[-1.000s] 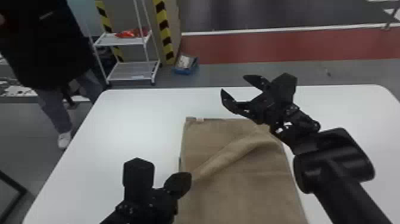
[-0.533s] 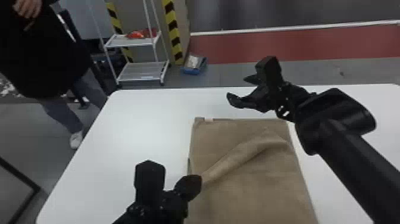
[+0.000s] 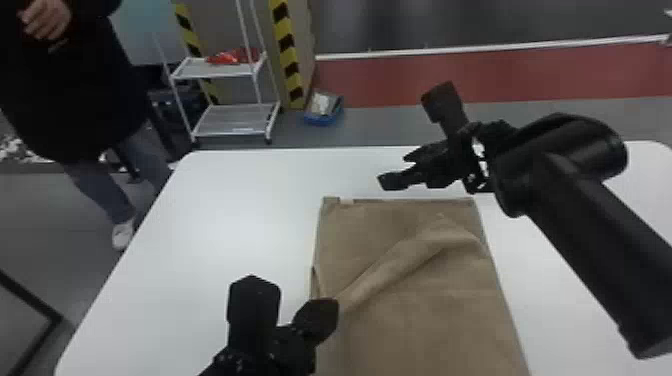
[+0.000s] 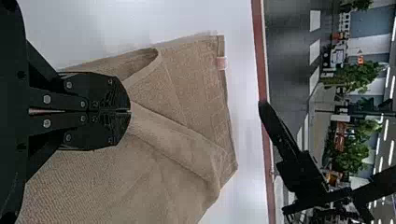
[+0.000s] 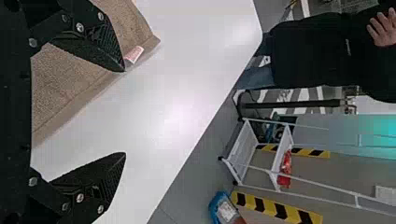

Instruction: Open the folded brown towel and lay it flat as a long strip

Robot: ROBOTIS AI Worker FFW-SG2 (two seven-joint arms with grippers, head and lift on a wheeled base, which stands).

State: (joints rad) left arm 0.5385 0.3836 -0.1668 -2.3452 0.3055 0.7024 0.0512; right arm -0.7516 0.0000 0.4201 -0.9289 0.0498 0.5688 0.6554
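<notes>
My pulling gripper will swing the whole towel (image 3: pixel 425 295) round still creased, because a diagonal raised fold (image 3: pixel 390 268) runs from my left gripper across the brown towel.
The brown towel (image 3: pixel 420 280) lies on the table with a diagonal raised fold and a small opened edge at its left side. In the head view my left gripper (image 3: pixel 327 307) is at that left edge, where the fold starts. Seen in the left wrist view, the left gripper (image 4: pixel 130 111) is shut on the towel (image 4: pixel 187 93), its tips hiding the pinched part. Just beyond the towel's far edge, my right gripper (image 3: pixel 395 167) hangs above the table, pointing left. The right gripper (image 5: pixel 123 112) is open and holds nothing, near the towel's tagged corner (image 5: pixel 140 39).
The white table (image 3: pixel 225 215) extends left and right of the towel. Behind it stand a white shelf cart (image 3: pixel 232 120) and a blue bin (image 3: pixel 324 107) on the floor. A person stands beyond the table's left side.
The right arm has turned so that its gripper points more to the left. The head view has shifted a little, while the left gripper stays at the towel's left edge.
</notes>
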